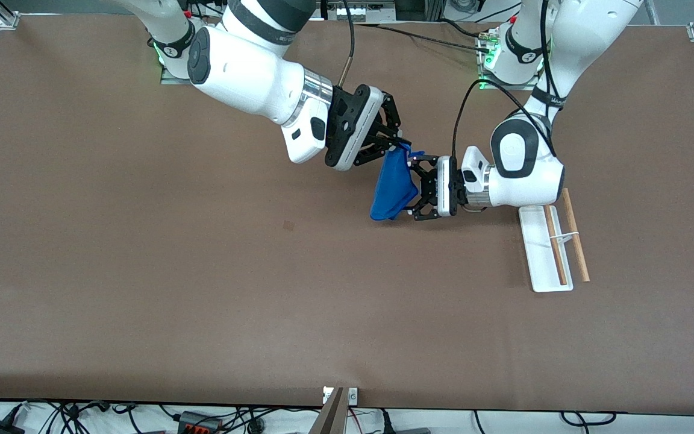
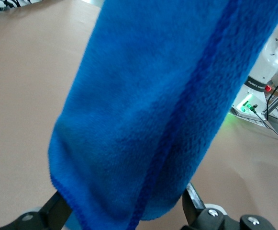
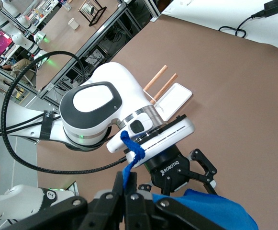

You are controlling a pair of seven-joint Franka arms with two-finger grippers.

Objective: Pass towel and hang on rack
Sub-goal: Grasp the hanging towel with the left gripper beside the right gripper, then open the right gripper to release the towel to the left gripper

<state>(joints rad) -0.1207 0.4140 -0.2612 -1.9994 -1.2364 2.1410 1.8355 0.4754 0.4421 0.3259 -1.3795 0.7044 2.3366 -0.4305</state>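
The lower part of the blue towel hangs in soft folds (image 2: 160, 158), so the towel (image 1: 396, 182) will bunch up at the robot's left gripper and droop wide when the robot carries it.
The blue towel (image 1: 391, 188) hangs in the air over the middle of the table. My right gripper (image 1: 403, 143) is shut on its top corner. In the right wrist view the pinched corner's loop tag (image 3: 132, 149) sticks up past the closed right gripper (image 3: 130, 184). My left gripper (image 1: 411, 185) is open and level, its jaws either side of the hanging towel's lower part. The towel (image 2: 153, 110) fills the left wrist view, with the left gripper (image 2: 127, 211) spread round its bottom hem without pinching it. The rack (image 1: 541, 256) stands on the table toward the left arm's end, its wooden rods (image 1: 576, 236) bare.
A small dark mark (image 1: 288, 225) lies on the brown table nearer the front camera than the towel. A metal bracket (image 1: 340, 396) sits at the table's front edge, with cables (image 1: 202, 419) below it. The left arm's elbow (image 1: 525, 163) hangs beside the rack.
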